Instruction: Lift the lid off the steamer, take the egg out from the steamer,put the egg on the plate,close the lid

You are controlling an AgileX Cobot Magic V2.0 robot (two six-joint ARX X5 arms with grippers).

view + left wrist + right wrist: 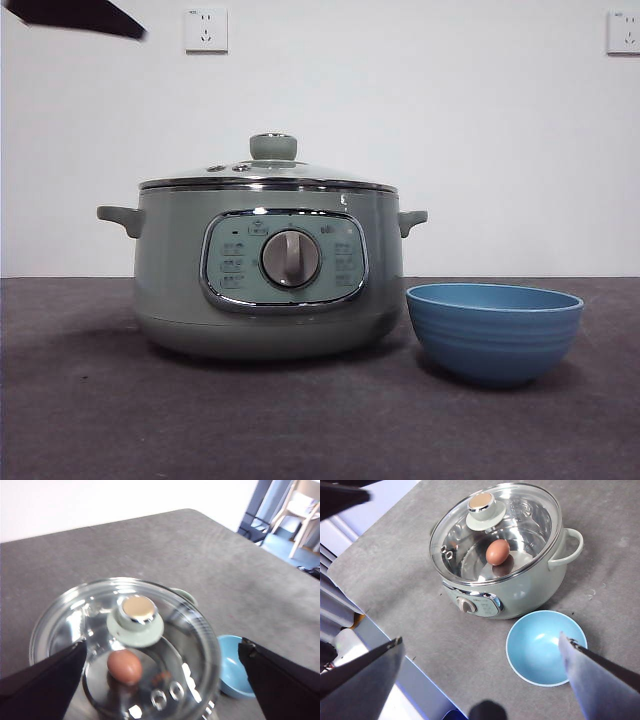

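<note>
The lid (pixel 310 173) will come straight off and leave the steamer standing when the robot lifts the knob, because a plain seam (pixel 268 188) runs under the glass lid's rim.
The pale green steamer (pixel 268 280) stands on the dark table with its glass lid (pixel 268 178) on; the lid's green knob (pixel 273 147) is on top. A brown egg (pixel 497 552) lies inside, seen through the lid, also in the left wrist view (pixel 124 666). The blue plate (pixel 494 331), a bowl, stands just right of the steamer and is empty (pixel 546 647). My left gripper (pixel 162 680) is open above the lid, its jaws wide on either side of the knob (pixel 135 620). My right gripper (pixel 480 680) is open, high above the steamer and bowl.
A black arm tip (pixel 75 15) shows at the top left corner of the front view. Two wall sockets (pixel 205 30) are on the white wall behind. The table's edge (pixel 380 595) runs near the steamer's panel side.
</note>
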